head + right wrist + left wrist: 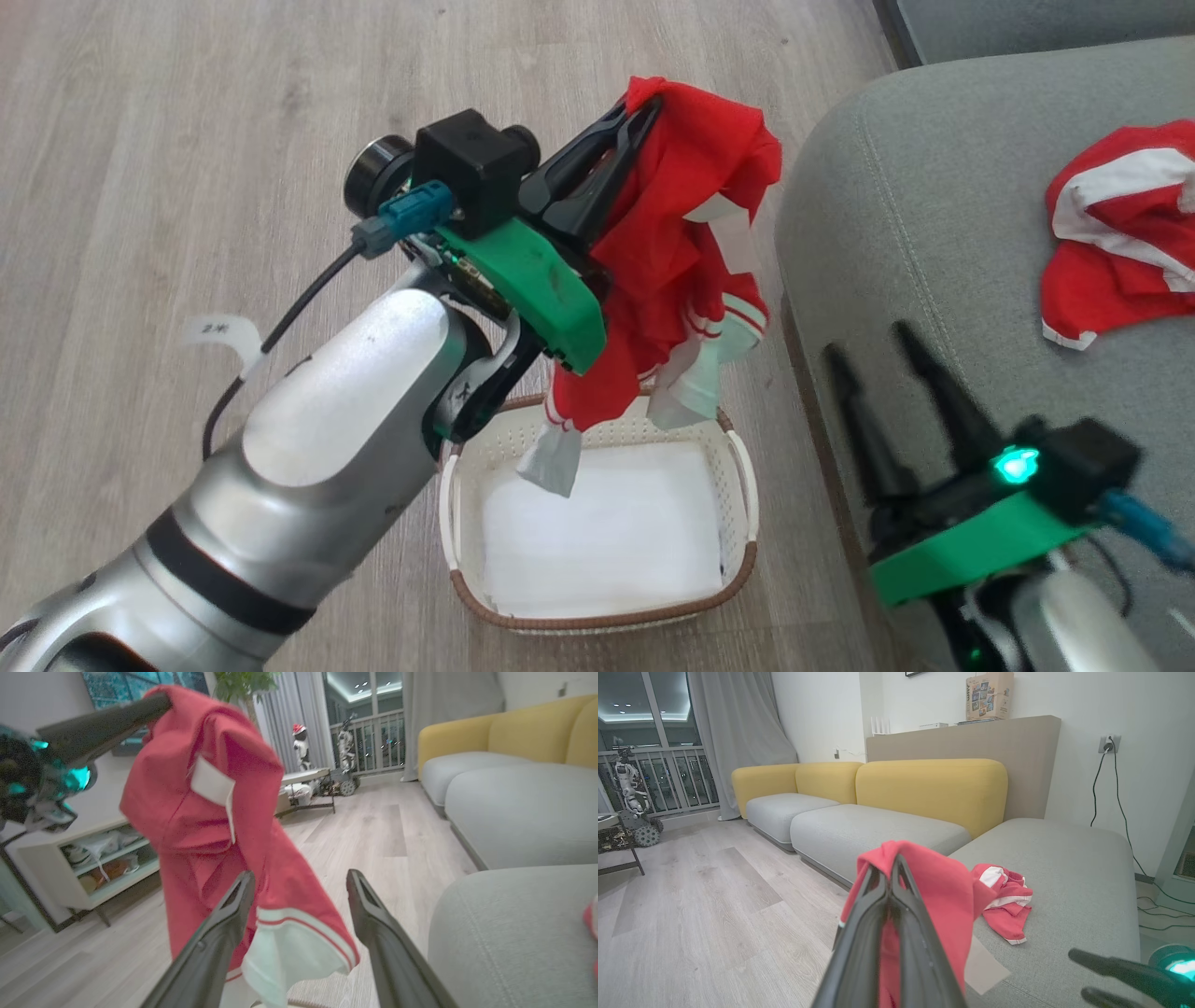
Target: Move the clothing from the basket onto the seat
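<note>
My grippers will spread the hanging red jersey [700, 151] between them when I pull it, its white trim still dangling, because it droops in loose folds [663, 274].
My left gripper [644, 105] is shut on a red jersey [681, 252] with white trim, which hangs from its fingertips above the cream basket [742, 467]. The left wrist view shows its closed fingers [892, 877] pinching that red fabric [943, 896]. The basket stands on the floor beside the grey-green seat [915, 224] and holds a white liner. A second red jersey [1120, 233] lies crumpled on the seat, also visible as a heap [1004, 900] in the left wrist view. My right gripper [878, 345] is open over the seat's edge; the hanging jersey [224, 812] is in front of its fingers.
Pale wood floor [187, 140] stretches to the left. A yellow-backed sofa [924, 788] runs behind the seat. A low white shelf unit [93, 858] stands by the wall, and a small table [308, 788] with robot figures is by the window.
</note>
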